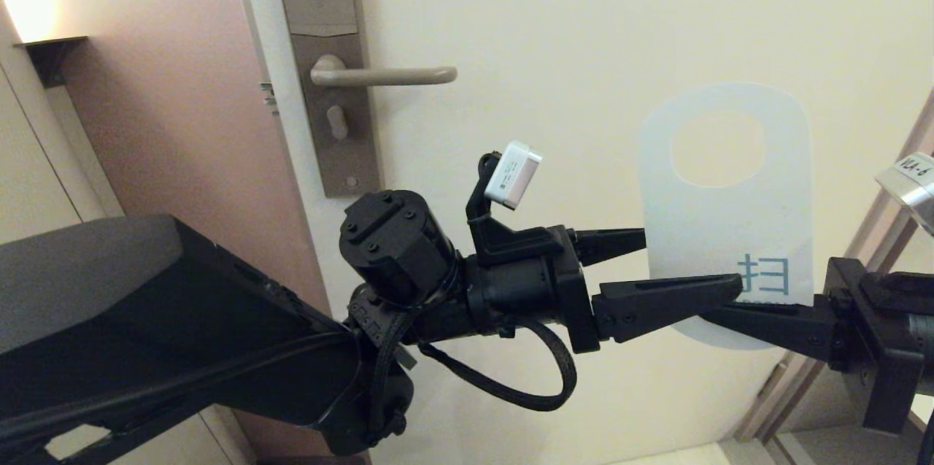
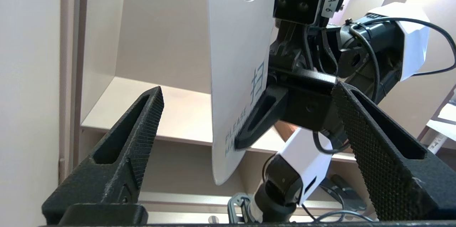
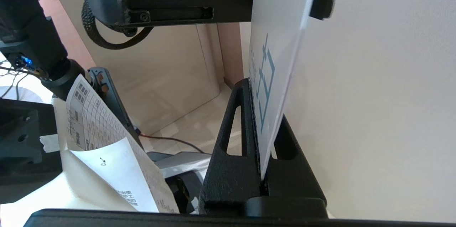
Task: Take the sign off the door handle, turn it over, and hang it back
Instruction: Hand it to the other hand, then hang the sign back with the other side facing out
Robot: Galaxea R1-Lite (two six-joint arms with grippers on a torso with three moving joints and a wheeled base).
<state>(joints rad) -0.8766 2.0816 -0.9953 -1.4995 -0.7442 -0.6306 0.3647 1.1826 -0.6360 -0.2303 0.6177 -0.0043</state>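
Observation:
I expect the thin sign (image 1: 727, 215) to stay upright when I carry it to the door handle, because it stands straight above my right gripper's low pinch (image 1: 759, 314).
The sign (image 1: 730, 231) is off the door handle (image 1: 394, 75) and hangs upright in the air to its right, white face with teal print toward me. My right gripper (image 1: 722, 313) is shut on the sign's lower edge; the right wrist view shows the sign (image 3: 281, 24) pinched between the closed jaws of that gripper (image 3: 263, 106). My left gripper (image 1: 689, 260) is open, one finger before and one behind the sign's left edge, neither pressing it. In the left wrist view the sign (image 2: 235, 59) stands between the wide-apart pads (image 2: 149, 123).
The handle sits on a tall brown-grey backplate (image 1: 328, 85) at the cream door's (image 1: 584, 27) left edge. A pink wall (image 1: 168, 100) lies left of it, and a door frame (image 1: 897, 231) stands at the far right. Loose printed papers (image 3: 107, 148) hang by my right arm.

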